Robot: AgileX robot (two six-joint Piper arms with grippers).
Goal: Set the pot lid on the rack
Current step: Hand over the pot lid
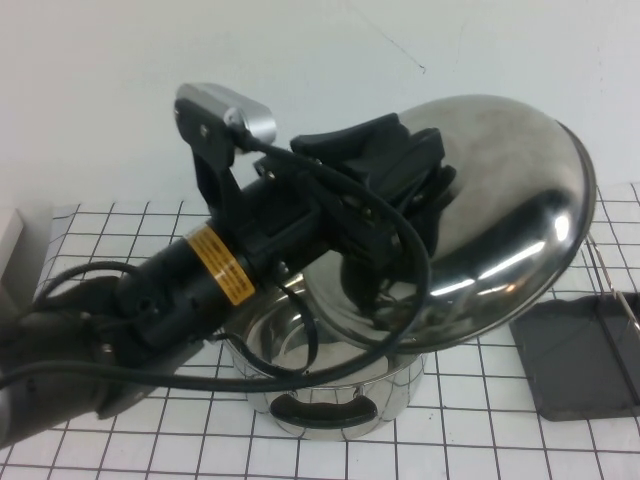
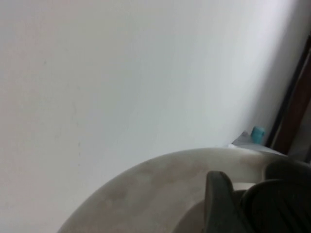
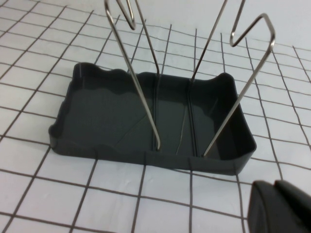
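Note:
The robot's left gripper is holding the lid by its knob and the rack (image 1: 572, 362) stands on the right gripper's side, so the right gripper should grasp the lid's free rim (image 1: 586, 170).
My left gripper (image 1: 412, 190) is shut on the black knob (image 2: 284, 199) of the pot lid (image 1: 505, 200). It holds the polished steel lid tilted in the air above the steel pot (image 1: 335, 400), domed side facing the arm. In the left wrist view the lid's dome (image 2: 155, 194) fills the lower part, with one finger (image 2: 218, 204) beside the knob. The rack (image 1: 580, 360), a dark grey tray with wire hoops (image 1: 612, 285), stands to the right of the pot. The right wrist view shows the rack (image 3: 116, 111) close and empty, with my right gripper (image 3: 279, 208) shut just short of its near corner.
The pot stands open on the checked table cover (image 1: 120, 230), one black handle (image 1: 322, 410) facing me. The rack's thin wire hoops (image 3: 141, 92) rise upright from the tray. A white wall lies behind the table. A pale object (image 1: 8, 240) sits at the far left edge.

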